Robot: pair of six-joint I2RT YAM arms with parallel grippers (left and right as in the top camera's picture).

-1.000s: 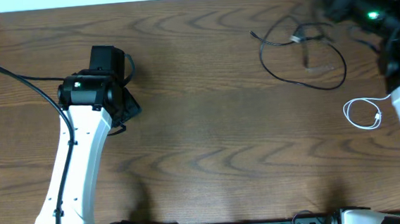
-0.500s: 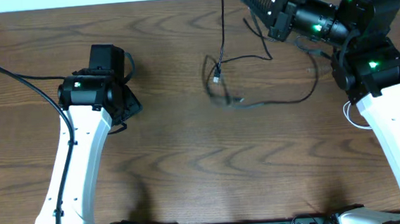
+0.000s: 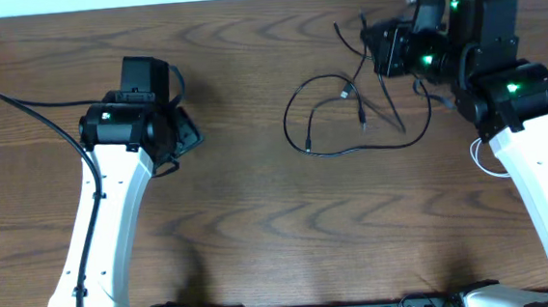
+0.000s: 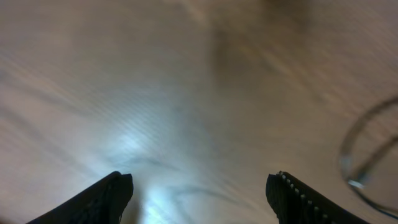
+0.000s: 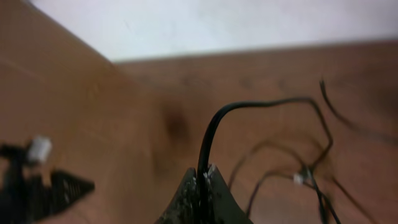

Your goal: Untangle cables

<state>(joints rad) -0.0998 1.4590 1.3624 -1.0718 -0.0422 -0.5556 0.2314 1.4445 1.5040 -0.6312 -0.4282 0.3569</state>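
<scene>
The piece of cable in the robot's right gripper lies across the loop of black cable (image 3: 347,89), so the robot should raise that piece clear and bring it over to the white cable (image 3: 478,162).
The black cable (image 3: 351,149) lies in a loose loop at the table's middle right, with its small plug ends (image 3: 348,92) inside the loop. One strand rises to my right gripper (image 3: 379,51), which hangs above the back of the table. In the right wrist view the right gripper (image 5: 204,177) is shut on that black cable (image 5: 210,134). Only a short curve of the white cable (image 3: 479,161) shows beside the right arm. My left gripper (image 3: 184,136) is far left of the cables. In its wrist view the left gripper (image 4: 200,186) is open over bare wood.
The wooden table (image 3: 260,232) ends at a white wall (image 5: 236,25) along the back. Thick black arm cables (image 3: 35,117) trail by the left arm. The right arm (image 3: 535,155) covers the right edge.
My right gripper swung left over the table with the black cable, then drew back right. The cable's loop now lies nearer the middle. The left arm barely moved.
</scene>
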